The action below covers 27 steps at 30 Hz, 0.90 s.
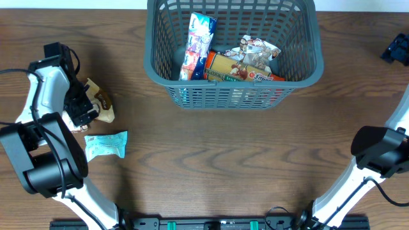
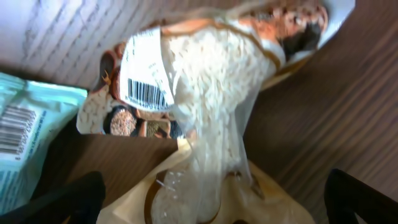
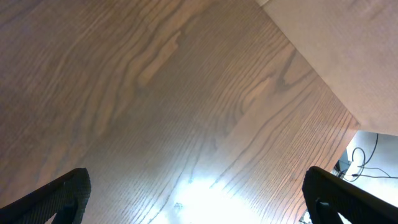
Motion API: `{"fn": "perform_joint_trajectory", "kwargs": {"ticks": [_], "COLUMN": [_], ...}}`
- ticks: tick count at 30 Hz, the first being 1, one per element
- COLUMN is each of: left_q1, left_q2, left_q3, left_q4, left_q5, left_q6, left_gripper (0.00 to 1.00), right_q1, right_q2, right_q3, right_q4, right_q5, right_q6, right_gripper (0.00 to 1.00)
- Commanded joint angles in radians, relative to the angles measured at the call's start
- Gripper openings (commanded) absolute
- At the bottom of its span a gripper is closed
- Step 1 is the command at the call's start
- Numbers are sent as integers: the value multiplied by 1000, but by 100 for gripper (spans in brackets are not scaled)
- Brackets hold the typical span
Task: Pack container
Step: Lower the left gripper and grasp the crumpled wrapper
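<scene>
The rice packet (image 2: 249, 199) is lying between the left gripper's open fingers and the teal packet is outside them, so the left gripper should keep going down and close across the clear window (image 2: 214, 140).
The container (image 1: 300, 61), a dark grey lattice basket, stands at the table's far middle with several snack packets (image 1: 239, 64) in it. A tan rice packet (image 1: 102, 103) with a clear window lies on the table at the left. It fills the left wrist view (image 2: 211, 93). My left gripper (image 1: 88, 108) is open and low over it, and its two black fingertips (image 2: 68, 202) stand either side of the packet's near end (image 2: 214, 199). A teal packet (image 1: 107, 144) lies just beside it (image 2: 25, 137). My right gripper (image 1: 396, 48) hangs open at the far right, over bare wood (image 3: 199, 199).
The wooden table (image 1: 223, 160) runs between the basket and the arm bases. In the right wrist view the table's edge (image 3: 323, 81) shows, with a pale floor and cables beyond it.
</scene>
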Motion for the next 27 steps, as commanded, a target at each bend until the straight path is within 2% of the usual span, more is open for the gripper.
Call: {"fn": "perform_joint_trajectory", "kwargs": {"ticks": [1,15,16,20,21,22,27], "left_q1": [27,38,38,38,38,38,38], "left_q2": [37,168,168,168,168,168,168], "left_q3": [-4,-4,-4,-4,-4,-4,-4], "left_q4": [-10,19,21,32,33,33,32], "left_q5": [-30,-20,-20,-19,-19,-19,-19], "left_q6": [-13,42,42,42,41,41,79], "left_gripper": [99,100,91,24,10,6,6], "right_q1": [-1,-1,-1,-1,-1,-1,-1], "right_q2": [2,2,2,2,2,2,2], "right_q3": [-5,-5,-5,-5,-5,-5,-5], "right_q4": [0,0,0,0,0,0,0], "right_q5": [11,11,11,11,11,11,11], "right_q6": [14,14,14,14,14,14,14], "right_gripper": [99,99,99,99,99,99,99]}}
